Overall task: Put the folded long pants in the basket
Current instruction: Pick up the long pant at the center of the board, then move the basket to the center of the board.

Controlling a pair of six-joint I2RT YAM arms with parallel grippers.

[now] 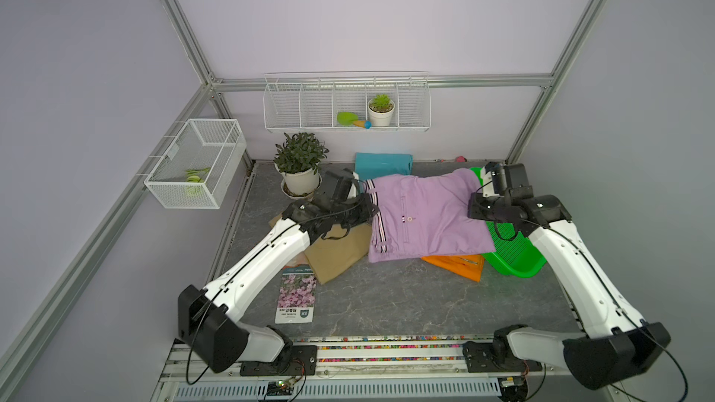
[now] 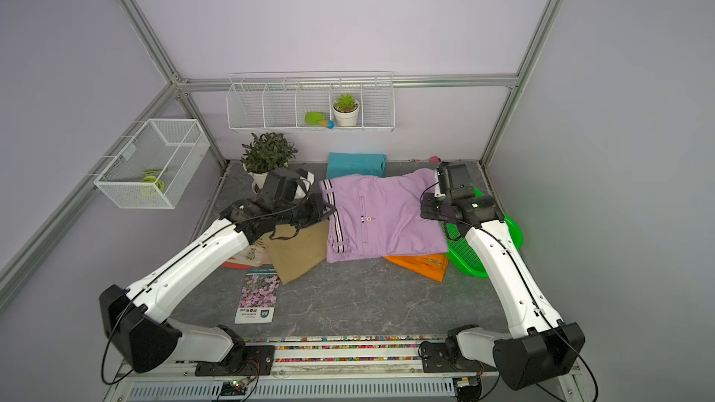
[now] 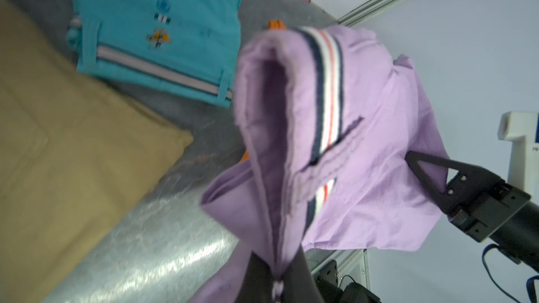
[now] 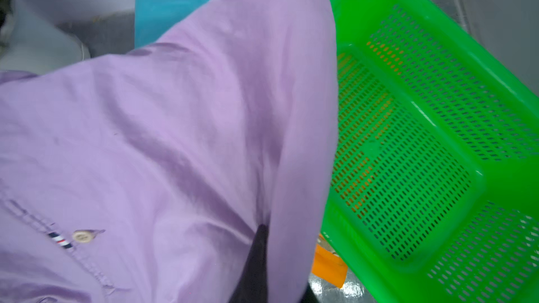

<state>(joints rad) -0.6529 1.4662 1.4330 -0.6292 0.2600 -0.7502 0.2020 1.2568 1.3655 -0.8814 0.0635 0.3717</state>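
Observation:
My left gripper should bring the lilac pants' striped waistband (image 1: 377, 219) in over the basket (image 1: 515, 254) before I lower the pants, because the waistband is hanging outside the green basket.
The lilac long pants (image 1: 425, 218) with the striped waistband hang stretched between both grippers, well above the table. My left gripper (image 1: 369, 204) is shut on the waistband end (image 3: 277, 281). My right gripper (image 1: 472, 208) is shut on the opposite fold (image 4: 262, 257), right beside the green basket (image 1: 514, 261). The basket (image 4: 437, 129) has no pants in it and sits tilted over part of the orange pants (image 1: 460, 264). The khaki pants (image 1: 336, 253) lie under my left arm. At the back wall lie the turquoise pants (image 1: 383, 164).
A potted plant (image 1: 300, 168) stands at the back left, close to my left wrist. A flower seed packet (image 1: 296, 295) lies near the front. A wire basket (image 1: 197, 164) hangs on the left wall and a wire shelf (image 1: 348, 106) on the back wall.

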